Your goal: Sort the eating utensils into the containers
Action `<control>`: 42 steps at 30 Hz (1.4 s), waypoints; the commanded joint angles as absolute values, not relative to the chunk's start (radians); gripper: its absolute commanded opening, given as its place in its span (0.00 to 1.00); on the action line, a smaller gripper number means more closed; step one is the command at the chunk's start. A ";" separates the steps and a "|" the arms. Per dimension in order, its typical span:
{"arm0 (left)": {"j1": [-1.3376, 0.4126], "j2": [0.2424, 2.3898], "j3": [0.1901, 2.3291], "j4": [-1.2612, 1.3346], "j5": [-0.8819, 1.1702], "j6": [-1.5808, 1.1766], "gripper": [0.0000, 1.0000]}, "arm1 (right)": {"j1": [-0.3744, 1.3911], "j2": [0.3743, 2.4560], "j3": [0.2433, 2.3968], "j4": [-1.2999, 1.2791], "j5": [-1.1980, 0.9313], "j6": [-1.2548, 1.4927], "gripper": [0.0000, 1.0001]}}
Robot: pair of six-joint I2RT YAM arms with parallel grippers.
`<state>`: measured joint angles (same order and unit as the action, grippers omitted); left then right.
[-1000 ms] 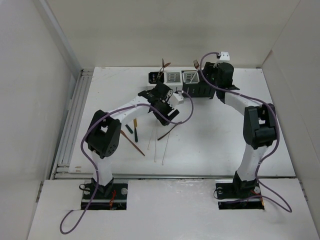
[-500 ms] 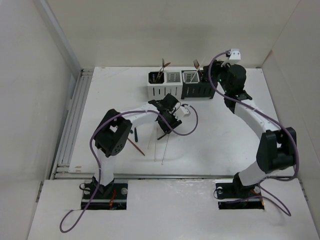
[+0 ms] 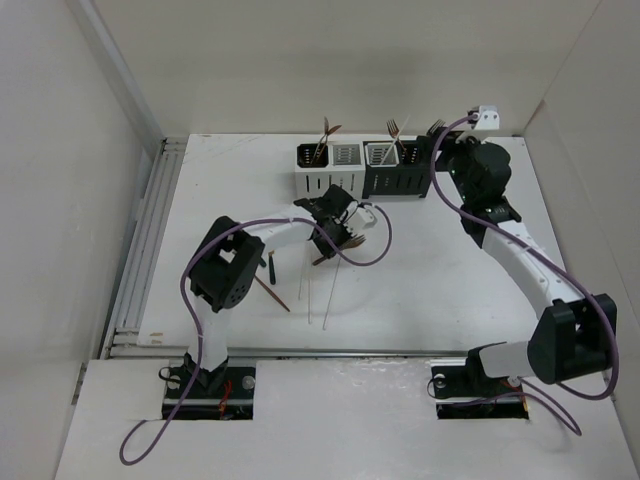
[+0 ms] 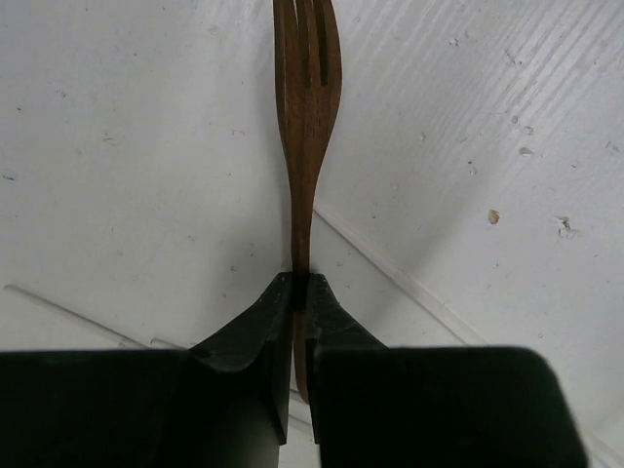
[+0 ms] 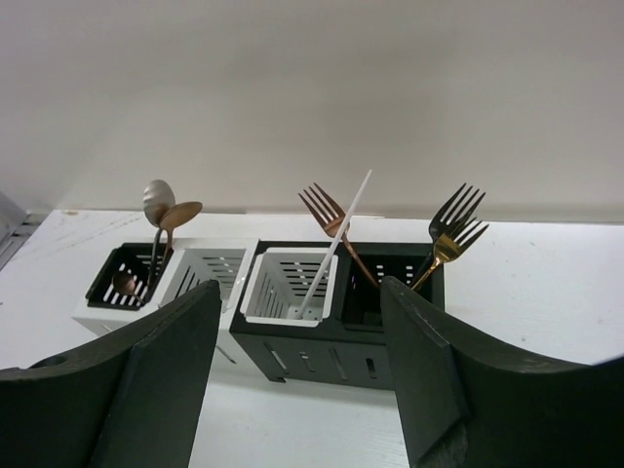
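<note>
The forks' slot lies beside my right gripper while my left gripper holds the brown wooden fork, so next I raise the fork for my right gripper to take.
My left gripper is shut on the neck of a brown wooden fork, which lies on the white table with its tines pointing away; from above, the gripper sits just in front of the containers. The containers are a white pair and a black pair in a row at the back. Two spoons stand in the leftmost slot, and a white chopstick, a copper fork and black and gold forks stand in the black pair. My right gripper hangs open and empty, facing the containers.
Three white chopsticks lie on the table near the left arm; one of them passes just under the held fork. A dark-handled utensil and a copper one lie further left. White walls enclose the table, with a rail along its left edge.
My left gripper has come down and closed on the brown wooden fork. The right arm has drawn back to the right, away from the containers, with its jaws still open.
</note>
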<state>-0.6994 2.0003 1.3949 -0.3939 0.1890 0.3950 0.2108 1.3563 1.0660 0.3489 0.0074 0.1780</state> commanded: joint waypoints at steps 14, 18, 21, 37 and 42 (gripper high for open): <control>-0.538 1.767 1.768 -0.518 0.393 0.216 0.00 | 0.213 1.132 1.071 0.103 -0.299 0.267 0.99; -0.538 1.674 1.778 -0.476 0.452 0.216 0.00 | 0.245 1.080 1.028 0.113 -0.327 0.429 0.99; -0.538 1.655 1.787 -0.495 0.521 0.184 0.00 | 0.329 1.124 1.072 0.114 -0.359 0.489 0.97; -0.558 1.572 1.773 -0.502 0.598 0.101 0.00 | 0.468 1.307 1.074 0.373 -0.371 0.758 0.87; -0.558 1.563 1.738 -0.502 0.598 0.101 0.00 | 0.477 1.382 1.094 0.445 -0.371 0.836 0.81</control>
<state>-0.5549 1.6180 1.7508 -0.5228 0.5644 0.1123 0.4618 1.3632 1.0649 0.3351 -0.3637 0.7666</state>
